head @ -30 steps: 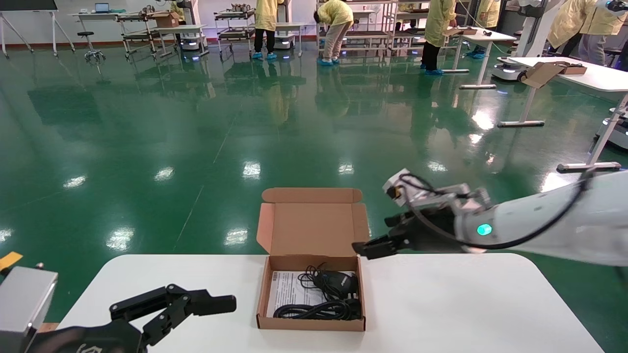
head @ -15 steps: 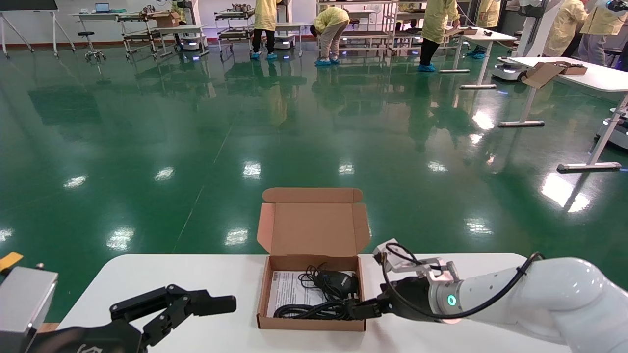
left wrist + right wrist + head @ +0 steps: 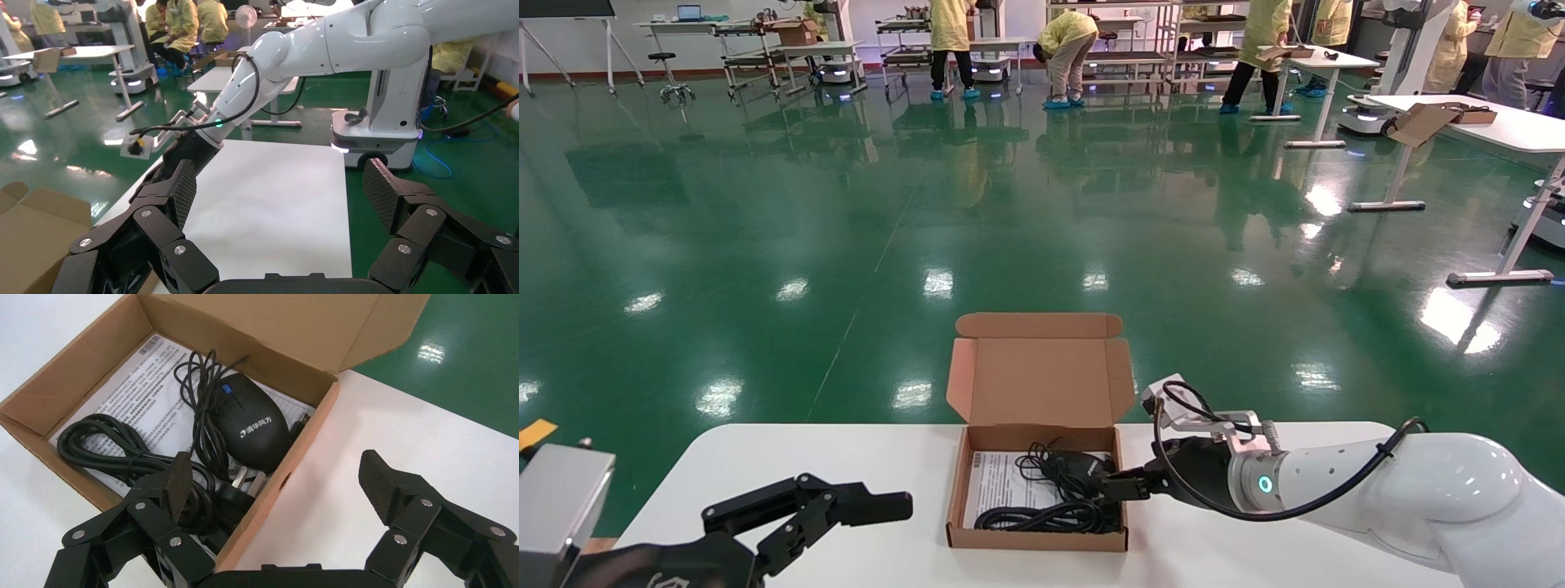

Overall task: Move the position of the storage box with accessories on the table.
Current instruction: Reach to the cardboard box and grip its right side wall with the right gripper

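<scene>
The storage box's side (image 3: 311, 430) next to the mouse runs at a slant across the open fingers of the robot's right gripper, so the robot should turn that gripper square to that side (image 3: 272, 499) before it closes.
The storage box (image 3: 1035, 535), brown cardboard with its lid standing open, sits mid-table on the white table (image 3: 1295, 506). It holds a black mouse (image 3: 1083, 469), bundled black cables (image 3: 1042, 516) and a white leaflet (image 3: 997, 486). My right gripper (image 3: 1120, 488) is open and low at the box's right wall. In the right wrist view the right gripper (image 3: 275, 471) straddles that wall (image 3: 306, 441), with one finger over the cables (image 3: 98, 444) near the mouse (image 3: 254, 422) and the other over bare table (image 3: 367, 416). My left gripper (image 3: 862, 523) is open and empty at the front left.
A grey metal block (image 3: 560, 498) on my left arm shows at the table's left edge. The open lid (image 3: 1042, 380) rises at the table's far edge, with green floor beyond. Another desk with a cardboard box (image 3: 1483, 122) stands far right, and people in yellow coats at the back.
My right arm has come down from beside the lid to the box's right wall. The box and the left arm have not moved.
</scene>
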Robot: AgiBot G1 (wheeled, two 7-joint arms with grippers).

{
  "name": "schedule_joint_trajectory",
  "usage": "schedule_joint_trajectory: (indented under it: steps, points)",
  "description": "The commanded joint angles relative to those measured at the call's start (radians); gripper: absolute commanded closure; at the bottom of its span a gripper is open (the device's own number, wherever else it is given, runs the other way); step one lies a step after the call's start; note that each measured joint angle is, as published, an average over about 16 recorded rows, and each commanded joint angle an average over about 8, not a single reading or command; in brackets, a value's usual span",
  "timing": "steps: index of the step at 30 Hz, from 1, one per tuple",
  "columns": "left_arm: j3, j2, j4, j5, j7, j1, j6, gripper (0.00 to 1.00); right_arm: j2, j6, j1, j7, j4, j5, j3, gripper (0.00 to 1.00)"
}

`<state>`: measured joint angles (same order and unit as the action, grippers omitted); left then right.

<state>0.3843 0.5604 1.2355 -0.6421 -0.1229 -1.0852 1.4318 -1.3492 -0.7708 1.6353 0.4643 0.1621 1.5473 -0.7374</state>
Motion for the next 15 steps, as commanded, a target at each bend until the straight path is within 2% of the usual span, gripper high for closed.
schedule_joint_trajectory:
  steps: [1,8,11,15]
  points:
    - [0.000,0.000,0.000,0.000,0.000,0.000,0.000,0.00,-0.004,0.004,-0.004,0.004,0.000,-0.007,0.001,0.00]
    - [0.000,0.000,0.000,0.000,0.000,0.000,0.000,0.00,0.062,-0.013,0.021,0.016,-0.012,0.001,-0.004,0.00]
    - [0.000,0.000,0.000,0.000,0.000,0.000,0.000,0.00,0.075,-0.002,0.037,0.077,-0.050,-0.018,0.011,0.00]
    - [0.000,0.000,0.000,0.000,0.000,0.000,0.000,0.00,0.052,0.039,0.053,0.182,-0.118,-0.035,0.023,0.00]
